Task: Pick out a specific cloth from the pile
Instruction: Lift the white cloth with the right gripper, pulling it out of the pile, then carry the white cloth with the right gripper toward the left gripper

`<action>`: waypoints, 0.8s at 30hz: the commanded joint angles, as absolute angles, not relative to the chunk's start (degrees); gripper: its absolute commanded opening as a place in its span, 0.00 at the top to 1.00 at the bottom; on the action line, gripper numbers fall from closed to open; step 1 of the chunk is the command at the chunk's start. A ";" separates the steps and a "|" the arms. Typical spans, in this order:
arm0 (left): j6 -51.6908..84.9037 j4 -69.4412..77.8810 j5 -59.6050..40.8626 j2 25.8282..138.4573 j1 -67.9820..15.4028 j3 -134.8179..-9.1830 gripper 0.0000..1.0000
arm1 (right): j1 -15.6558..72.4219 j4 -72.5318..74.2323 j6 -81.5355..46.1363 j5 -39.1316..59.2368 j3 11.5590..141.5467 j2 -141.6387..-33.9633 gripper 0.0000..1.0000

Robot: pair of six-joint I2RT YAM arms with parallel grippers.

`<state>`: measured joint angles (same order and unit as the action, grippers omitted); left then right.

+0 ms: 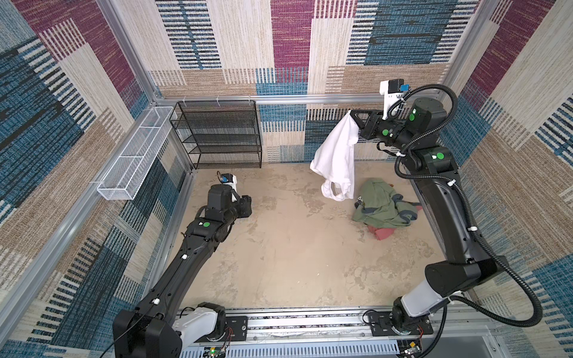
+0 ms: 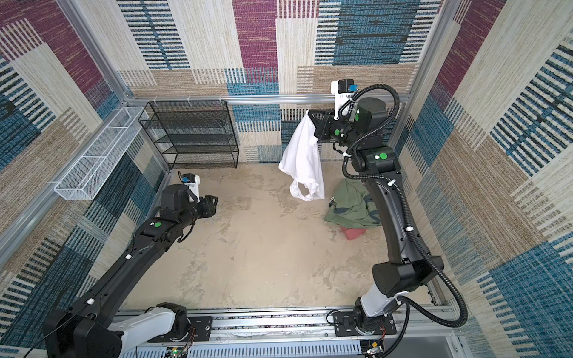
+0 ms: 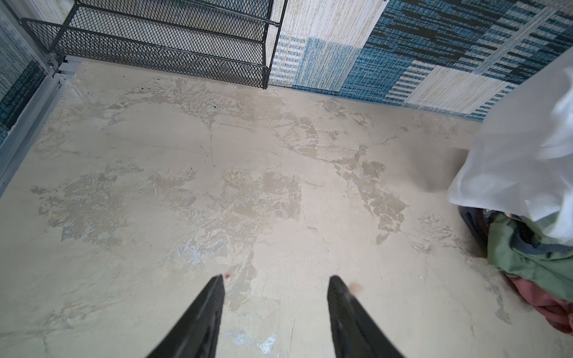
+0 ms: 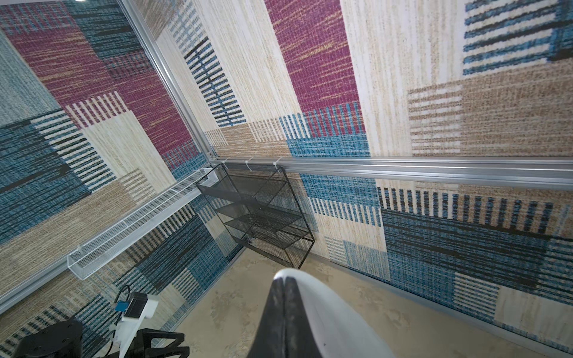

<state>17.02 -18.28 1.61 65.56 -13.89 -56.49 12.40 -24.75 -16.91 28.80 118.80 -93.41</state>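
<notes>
The white cloth [image 1: 338,156] hangs free of the pile, so my right gripper should keep going to the clear space [image 1: 240,231] near the black rack and let it go there.
The white cloth [image 1: 336,155] [image 2: 302,159] hangs in the air with its strap loops at the bottom, clear of the floor. My right gripper [image 1: 351,113] [image 2: 308,113] is shut on its top edge, high near the back wall. In the right wrist view the closed black fingers [image 4: 283,310] pinch white fabric [image 4: 338,319]. The pile [image 1: 384,207] [image 2: 353,206] lies on the floor at the right: olive-green on top, salmon-red underneath, a bit of blue-grey. My left gripper [image 1: 248,208] [image 2: 214,204] [image 3: 276,282] stands open and empty, low at the left, far from the pile.
A black mesh shelf rack [image 1: 218,133] stands against the back wall. A white wire basket [image 1: 136,155] hangs on the left wall rail. The beige patchy floor [image 1: 294,248] spreads between the arms. Carpeted walls close in on three sides.
</notes>
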 commanded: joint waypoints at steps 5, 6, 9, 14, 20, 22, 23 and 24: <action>18.98 -22.03 2.88 63.38 -13.89 -57.80 0.43 | 16.88 -27.64 -16.09 30.85 128.99 -98.89 1.00; 18.98 -22.80 3.05 63.08 -13.84 -58.21 0.43 | 17.75 -28.30 -15.97 30.76 130.74 -99.83 1.00; 19.12 -25.99 3.90 61.88 -13.84 -59.79 0.43 | 19.96 -29.53 -16.24 31.59 135.39 -103.02 1.00; 19.29 -31.68 5.68 58.76 -13.89 -62.60 0.43 | 23.46 -28.61 -17.74 34.93 139.16 -107.34 1.00; 20.65 -35.94 6.85 53.54 -13.84 -63.17 0.43 | 28.39 -27.33 -18.75 35.89 142.78 -112.35 1.00; 20.79 -37.22 7.16 52.14 -13.89 -63.45 0.43 | 29.93 -27.21 -19.06 36.05 144.80 -114.14 1.00; 20.83 -37.85 7.44 51.49 -13.89 -63.54 0.43 | 30.74 -27.11 -19.21 36.14 145.82 -115.13 1.00; 20.76 -38.41 7.40 50.90 -13.89 -63.76 0.43 | 31.58 -26.94 -19.38 36.16 146.55 -115.77 1.00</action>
